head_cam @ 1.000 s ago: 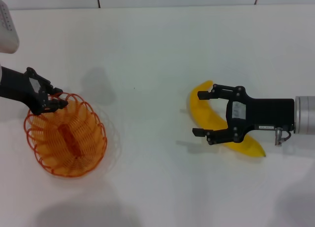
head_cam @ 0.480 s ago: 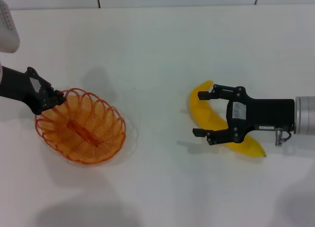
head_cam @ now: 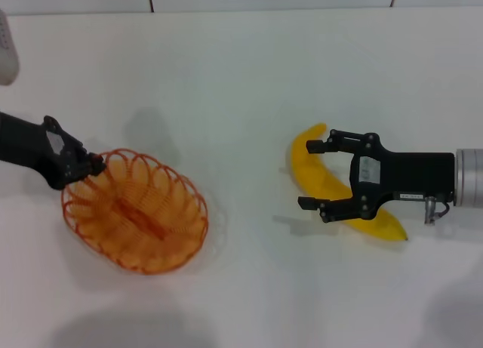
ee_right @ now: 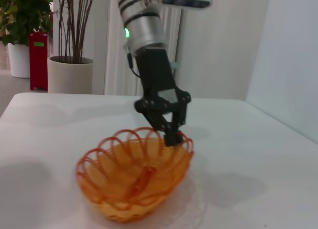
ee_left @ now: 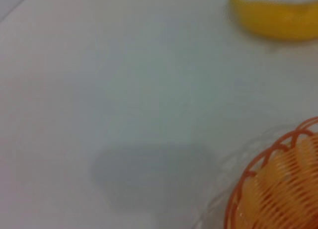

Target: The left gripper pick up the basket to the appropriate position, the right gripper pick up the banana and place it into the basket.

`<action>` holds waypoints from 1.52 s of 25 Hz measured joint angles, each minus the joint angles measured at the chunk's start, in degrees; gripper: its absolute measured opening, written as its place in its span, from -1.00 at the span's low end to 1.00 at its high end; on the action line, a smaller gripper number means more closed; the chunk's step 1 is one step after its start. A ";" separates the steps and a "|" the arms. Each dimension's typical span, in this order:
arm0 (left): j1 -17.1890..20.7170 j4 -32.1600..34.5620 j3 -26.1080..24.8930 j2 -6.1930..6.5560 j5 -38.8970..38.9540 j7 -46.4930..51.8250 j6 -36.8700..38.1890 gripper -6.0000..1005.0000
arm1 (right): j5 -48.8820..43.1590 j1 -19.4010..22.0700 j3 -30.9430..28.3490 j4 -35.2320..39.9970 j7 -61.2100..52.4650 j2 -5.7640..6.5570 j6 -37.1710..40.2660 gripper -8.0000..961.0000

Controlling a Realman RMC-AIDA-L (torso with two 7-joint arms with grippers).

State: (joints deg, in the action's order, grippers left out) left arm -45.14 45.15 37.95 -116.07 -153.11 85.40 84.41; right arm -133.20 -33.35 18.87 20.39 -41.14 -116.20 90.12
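The basket (head_cam: 139, 216) is hanging crooked from my left gripper, far from the banana. My left gripper should swing it straight and put it down closer to the banana (head_cam: 204, 153).
The orange wire basket (head_cam: 136, 212) is at the left of the white table. My left gripper (head_cam: 87, 165) is shut on its far-left rim. In the right wrist view the left gripper (ee_right: 173, 136) pinches the rim of the basket (ee_right: 131, 182) from above, and the held side sits slightly higher. The yellow banana (head_cam: 308, 165) lies on the table at the right. My right gripper (head_cam: 306, 174) is open, with one finger on each side of the banana's middle. The left wrist view shows the basket's rim (ee_left: 271, 189) and part of the banana (ee_left: 273, 20).
The white table (head_cam: 241, 76) stretches between the basket and the banana. A white object (head_cam: 6, 57) sits at the far left edge. Potted plants (ee_right: 64, 65) and a radiator stand behind the table in the right wrist view.
My left gripper has moved the basket to the right, toward the table's middle, and turned it. The right gripper has stayed open over the banana.
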 joint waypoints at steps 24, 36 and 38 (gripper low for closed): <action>0.64 1.49 -2.79 -0.29 8.05 25.75 -0.63 -0.88 | 0.16 0.05 -0.42 0.09 0.00 -0.09 -0.03 0.85; -2.94 -12.14 -1.97 -0.33 7.85 31.25 -15.52 -0.88 | 0.67 -0.65 -0.47 0.01 0.00 -0.15 0.19 0.85; -2.92 -12.30 -1.97 -0.32 8.20 31.67 -16.38 -0.88 | 1.26 -0.56 -0.49 0.00 0.00 -0.16 0.22 0.85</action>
State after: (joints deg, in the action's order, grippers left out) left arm -48.06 32.86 35.98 -116.39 -144.91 117.07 68.03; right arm -131.94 -33.91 18.39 20.39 -41.13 -116.35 90.34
